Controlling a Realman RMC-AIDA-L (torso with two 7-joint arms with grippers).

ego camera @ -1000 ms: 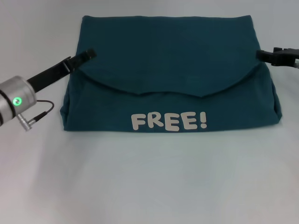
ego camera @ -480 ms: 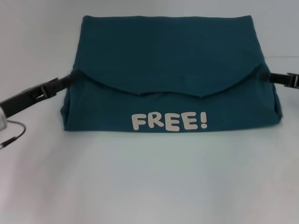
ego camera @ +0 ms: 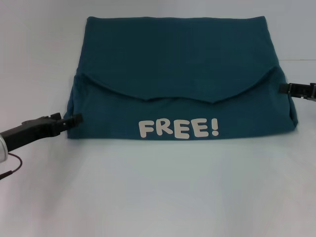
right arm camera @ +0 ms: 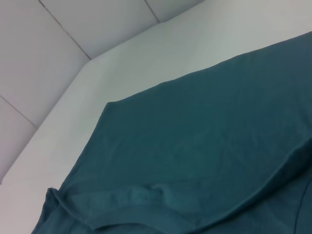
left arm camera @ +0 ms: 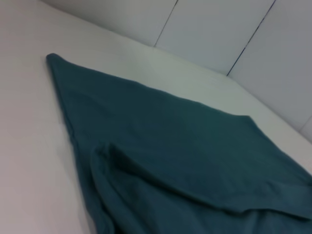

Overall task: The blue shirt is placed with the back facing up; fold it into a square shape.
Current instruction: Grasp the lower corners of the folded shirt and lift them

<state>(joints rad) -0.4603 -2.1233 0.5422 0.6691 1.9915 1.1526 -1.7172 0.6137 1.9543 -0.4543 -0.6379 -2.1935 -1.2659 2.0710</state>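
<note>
My left gripper's fingers are over the blue shirt's near corner point(ego camera: 73, 133), which lies flat and clear. I should keep lowering them until they close on its fabric point(ego camera: 83, 131).
The blue shirt point(ego camera: 177, 59) lies folded into a wide rectangle on the white table. A curved flap is folded over its top layer, and white "FREE!" lettering point(ego camera: 178, 129) shows along the near edge. My left gripper point(ego camera: 75, 118) is low at the shirt's near left corner, its tip above the fabric edge. My right gripper point(ego camera: 284, 89) is at the shirt's right edge, about halfway along that side. Both wrist views show fabric, table and wall: the shirt point(left arm camera: 170, 146) with a folded ridge, and the shirt point(right arm camera: 204, 136) with a hem fold.
The white table point(ego camera: 158, 187) reaches well beyond the shirt at the front and on both sides. White wall panels point(left arm camera: 219, 34) stand behind the table's far edge.
My left gripper has moved from the flap's left corner down along the shirt's left side to the near left corner. My right gripper has slid nearer along the right edge. The shirt has not moved.
</note>
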